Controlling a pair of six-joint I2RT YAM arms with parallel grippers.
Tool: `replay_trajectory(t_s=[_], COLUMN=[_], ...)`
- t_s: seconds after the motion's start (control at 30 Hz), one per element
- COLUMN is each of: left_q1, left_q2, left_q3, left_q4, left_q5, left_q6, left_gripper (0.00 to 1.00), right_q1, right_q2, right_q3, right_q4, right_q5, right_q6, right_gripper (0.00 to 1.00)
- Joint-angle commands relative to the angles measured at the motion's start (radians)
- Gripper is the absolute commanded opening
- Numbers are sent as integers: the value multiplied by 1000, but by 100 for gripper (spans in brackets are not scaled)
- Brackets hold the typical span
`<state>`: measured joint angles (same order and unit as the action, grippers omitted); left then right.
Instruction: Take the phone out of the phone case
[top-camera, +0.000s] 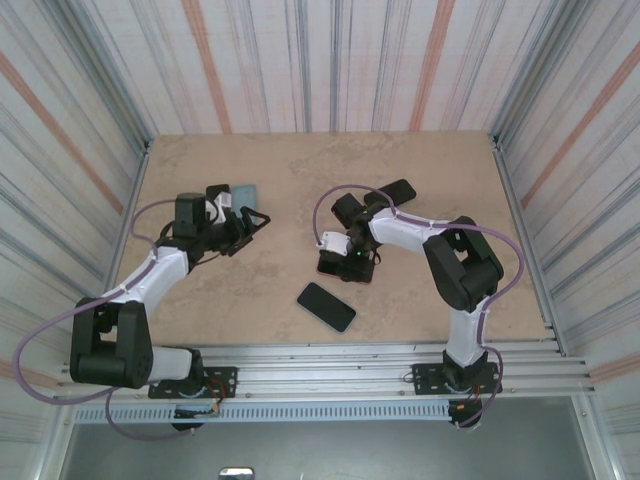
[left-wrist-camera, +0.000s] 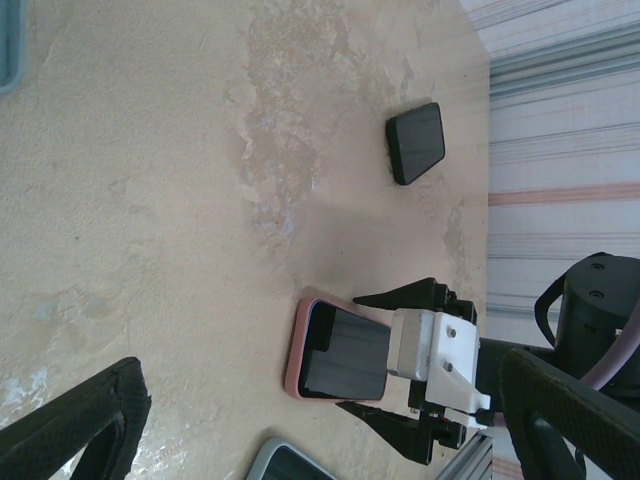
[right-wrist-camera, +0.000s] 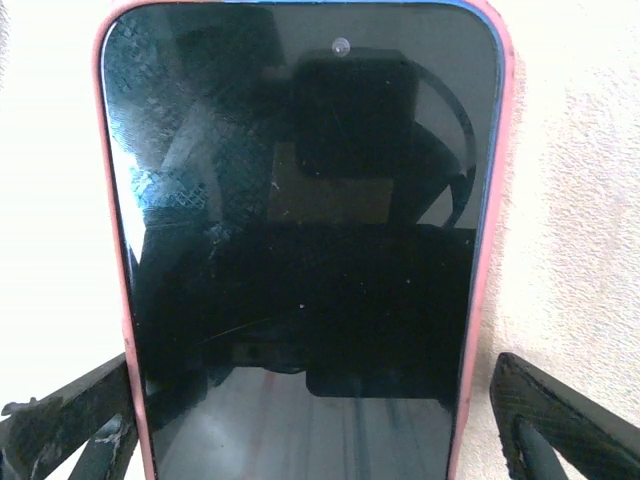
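I should raise the pink phone case (left-wrist-camera: 345, 350), flat between my right gripper's fingers, and pass its loose end (left-wrist-camera: 299, 345) to my left gripper before I free the phone.
The phone (right-wrist-camera: 300, 250), dark-screened and still in its pink phone case (right-wrist-camera: 487, 200), lies flat on the table, screen up. My right gripper (right-wrist-camera: 310, 430) is open and straddles the phone's lower end. One finger sits close against the case's left edge, and a gap shows between the other finger and the right edge. In the left wrist view the same pink phone case (left-wrist-camera: 291, 350) lies between the right gripper's black fingers (left-wrist-camera: 400, 296). From above, the right gripper (top-camera: 338, 262) covers most of it. My left gripper (top-camera: 247, 222) hovers open and empty at the left.
A second phone in a grey case (top-camera: 326, 306) lies near the front edge. A black phone (top-camera: 396, 190) rests behind the right arm. A pale blue case (top-camera: 241, 191) lies by the left gripper. Striped walls close in the table (top-camera: 300, 170).
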<state>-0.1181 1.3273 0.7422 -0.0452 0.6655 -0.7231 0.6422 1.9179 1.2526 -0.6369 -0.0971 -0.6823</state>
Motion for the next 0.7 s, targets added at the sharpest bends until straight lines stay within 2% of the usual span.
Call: replay_trajectory(t_s=[0.0, 0.23, 0.4, 0.5, 0.67], left_q1=[0, -1, -8, -24, -102], left_q2=[-4, 3, -7, -15, -10], left_q3=[-17, -4, 3, 5, 31], left_q4=[25, 24, 22, 37, 74], left_q5=[20, 22, 17, 7, -33], left_q6=[7, 6, -2, -16, -48], left_gripper=[94, 94, 93, 93, 91], right_q1=[6, -13, -57, -97, -154], right_q2=[56, 20, -58, -119, -197], right_q3=[-50, -43, -42, -65, -107], right_q4=[-3, 8, 64, 121, 226], right_q5=[28, 9, -61, -154, -288], right_q6=[10, 42, 112, 178, 299], right_gripper=[84, 62, 58, 56, 54])
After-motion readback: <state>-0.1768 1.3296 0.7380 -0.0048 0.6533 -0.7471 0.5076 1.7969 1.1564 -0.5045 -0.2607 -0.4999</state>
